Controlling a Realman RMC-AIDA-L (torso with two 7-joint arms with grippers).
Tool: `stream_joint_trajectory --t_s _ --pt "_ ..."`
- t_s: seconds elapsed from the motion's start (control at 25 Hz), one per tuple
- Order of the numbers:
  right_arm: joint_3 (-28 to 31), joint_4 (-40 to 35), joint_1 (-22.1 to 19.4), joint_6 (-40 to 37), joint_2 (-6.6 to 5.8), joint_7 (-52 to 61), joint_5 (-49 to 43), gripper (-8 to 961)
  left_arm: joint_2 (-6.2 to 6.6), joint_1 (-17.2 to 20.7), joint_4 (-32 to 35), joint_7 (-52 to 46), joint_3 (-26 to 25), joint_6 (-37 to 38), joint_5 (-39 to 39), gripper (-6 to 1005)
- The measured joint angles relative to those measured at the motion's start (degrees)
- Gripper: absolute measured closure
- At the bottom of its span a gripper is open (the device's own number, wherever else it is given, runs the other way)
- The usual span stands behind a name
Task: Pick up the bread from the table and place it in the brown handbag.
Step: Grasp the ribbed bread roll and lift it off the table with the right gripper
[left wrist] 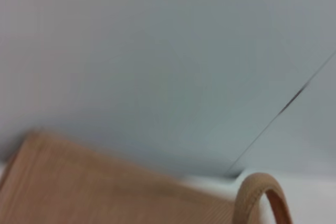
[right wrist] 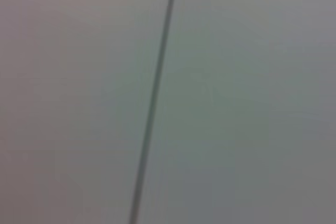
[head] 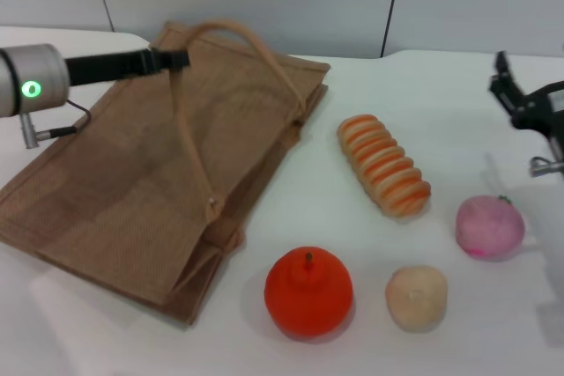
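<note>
My left gripper should pull the handbag's handle higher and stay there while my right gripper takes the bread (head: pixel 384 165), because the brown handbag's opening (head: pixel 257 184) is almost shut.
The bread (head: pixel 384 165), an orange and cream striped loaf, lies on the white table (head: pixel 423 85) right of centre, untouched. The brown handbag (head: pixel 132 182) lies flat on the left. One of its strap handles (head: pixel 251 41) is raised in an arc. My left gripper (head: pixel 169 61) is above the bag's far edge, shut on that handle and holding it up. The left wrist view shows the bag's woven side (left wrist: pixel 79 192) and a handle loop (left wrist: pixel 257 195). My right gripper (head: pixel 504 81) hovers at the far right, away from the bread. The right wrist view shows only wall.
An orange-red round fruit (head: pixel 308 292), a beige bun-like ball (head: pixel 416 297) and a pink round item (head: pixel 490 226) sit on the table in front of and to the right of the bread. A grey panelled wall stands behind the table.
</note>
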Motion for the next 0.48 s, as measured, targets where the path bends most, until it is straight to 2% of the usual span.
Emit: stream_joint_trajectory --t_s 0.12,0.32,0.4,0.48 --pt "-1.3 -1.5 0.6 -2.5 -0.32 0.0 -0.4 100 0.37 3.7 0.0 5.1 0.0 7.8 -10.7 872" --pt "-4.3 -2.9 2.1 -5.4 -0.82 0.1 -0.6 101 0.55 6.4 0.2 8.5 0.0 13.8 -17.5 875" --pt "-5.3 -4.5 2.8 -7.8 -1.63 0.1 -0.6 101 0.6 7.6 0.3 10.1 0.0 16.5 -20.4 875" --pt "-6.0 -7.4 3.3 -11.4 -3.19 0.1 -0.6 102 0.61 8.1 0.5 11.2 0.0 18.1 -22.3 875"
